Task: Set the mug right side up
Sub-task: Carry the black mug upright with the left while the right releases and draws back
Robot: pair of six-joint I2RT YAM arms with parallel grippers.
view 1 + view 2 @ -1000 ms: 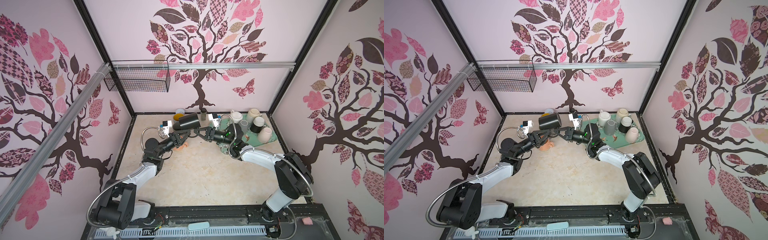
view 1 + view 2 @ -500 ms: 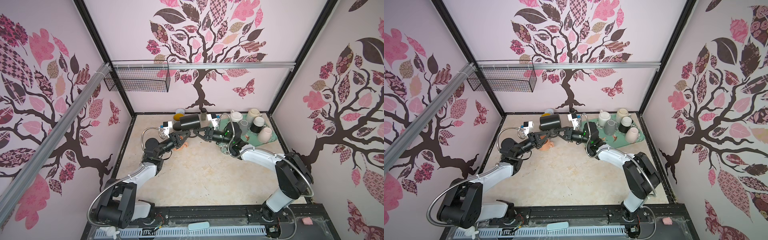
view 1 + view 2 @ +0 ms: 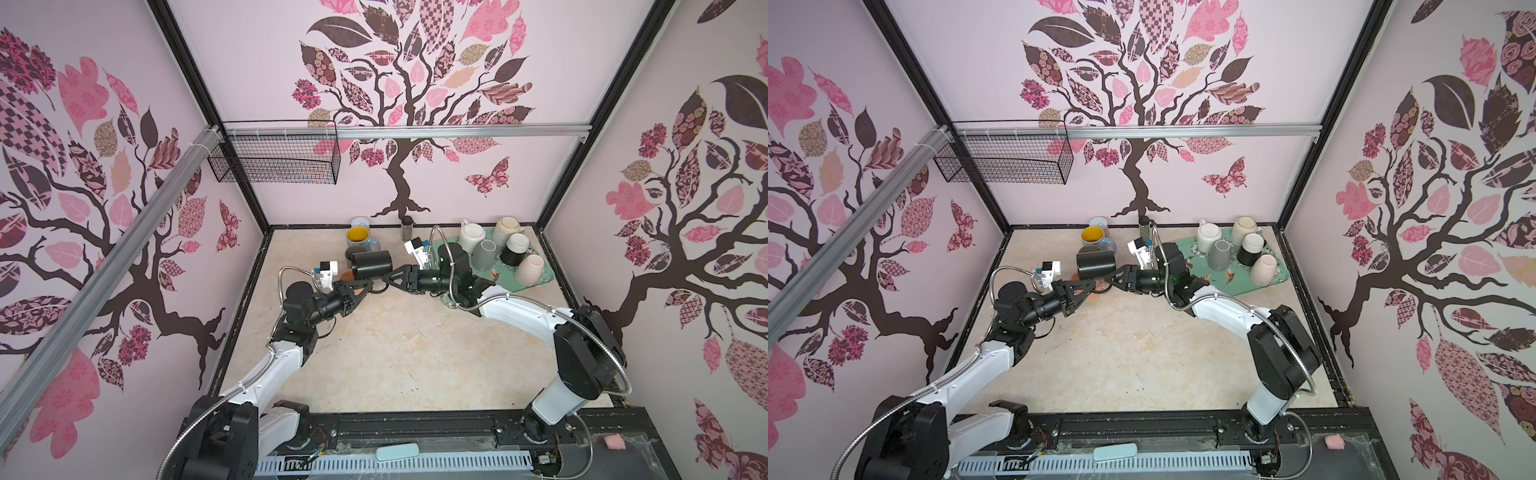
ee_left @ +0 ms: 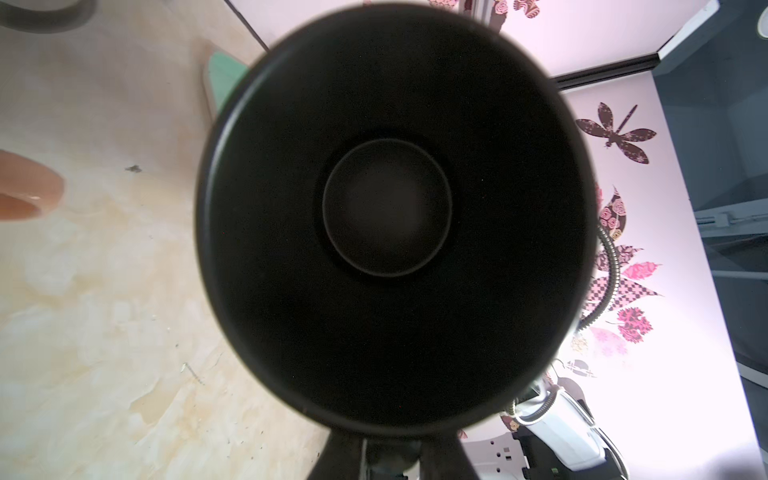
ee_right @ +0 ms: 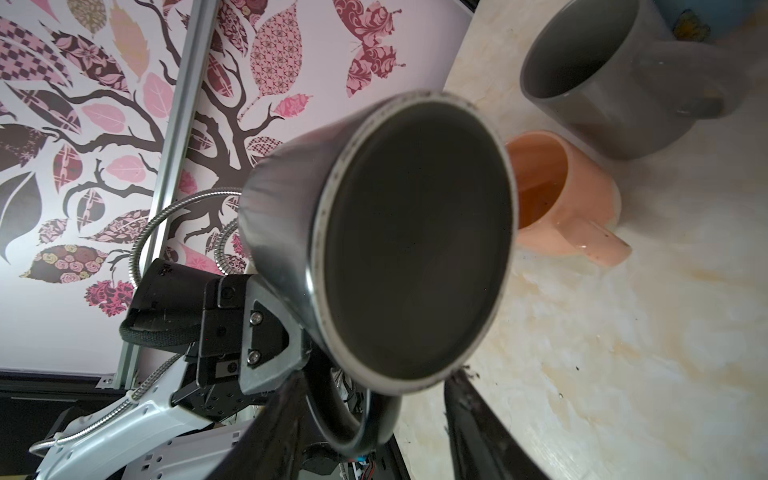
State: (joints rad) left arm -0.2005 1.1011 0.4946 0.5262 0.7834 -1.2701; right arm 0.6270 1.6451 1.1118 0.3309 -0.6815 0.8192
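Observation:
Next, my left gripper pulls the black mug back to clear space [image 3: 356,328] and turns it upright, because the black mug is hanging on its side over the peach mug [image 3: 348,275].
A black mug [image 3: 372,265] [image 3: 1096,266] hangs on its side above the table, between my two grippers. My left gripper [image 3: 368,286] [image 3: 1091,286] is shut on its handle; in the left wrist view the mug's open mouth [image 4: 386,208] fills the picture above the jaws [image 4: 390,436]. The right wrist view faces the mug's base [image 5: 415,237]. Its handle [image 5: 361,428] hangs between the spread fingers of my right gripper [image 5: 374,399] [image 3: 384,286], which stands open with a gap on one side.
Under the held mug, a peach mug [image 5: 569,199] and a grey mug [image 5: 615,75] stand on the table, with a yellow-lined mug [image 3: 358,237] behind. A green tray [image 3: 540,282] at the back right carries several upturned mugs. A small jar [image 3: 407,226] stands by the back wall.
The mug has swung from slanted to lying level. My left gripper closed on its handle, and my right gripper's jaws have opened off it.

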